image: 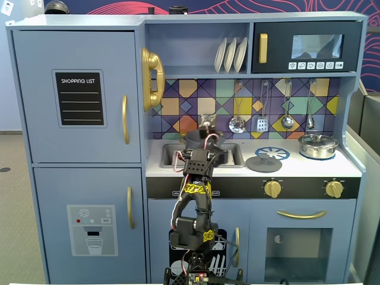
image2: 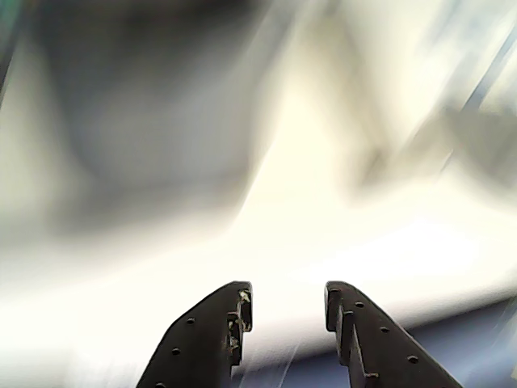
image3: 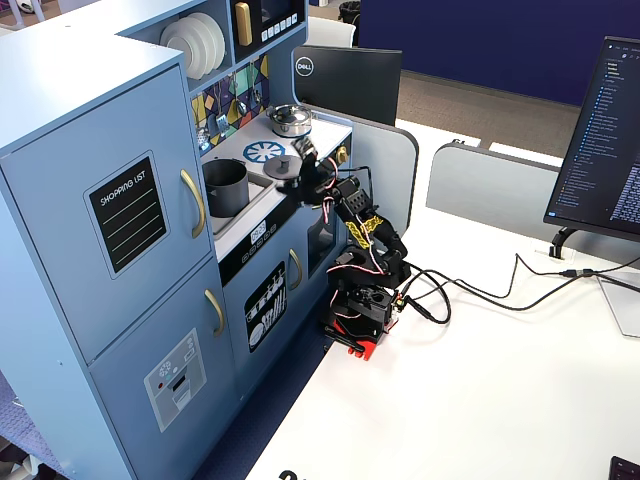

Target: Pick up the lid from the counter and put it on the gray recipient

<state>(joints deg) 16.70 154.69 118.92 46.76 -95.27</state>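
My gripper will bring the ring's hidden front into view when it lifts the lid, because the lid's far edge (image: 262, 157) cuts across the blue-and-white burner ring (image: 274, 152).
The dark-gray lid (image: 263, 162) lies flat on the pale counter (image: 297, 168), just in front of the blue-and-white burner ring (image: 272, 152). It also shows in a fixed view (image3: 284, 168). The gray pot (image: 191, 140) stands in the sink basin, partly hidden by my arm; the other fixed view shows it whole (image3: 227, 187). My gripper (image: 208, 132) is raised over the sink's right part, left of the lid, and shows beside the lid in a fixed view (image3: 302, 152). In the wrist view my gripper (image2: 288, 295) is open and empty. The rest of that view is motion-blurred.
A shiny silver lidded pot (image: 318, 145) stands on the counter's far right. Utensils (image: 262, 107) hang on the tiled back wall above the counter. Gold knobs (image: 272, 188) line the front panel. My arm's base (image3: 360, 310) sits on the white table in front, cables trailing right.
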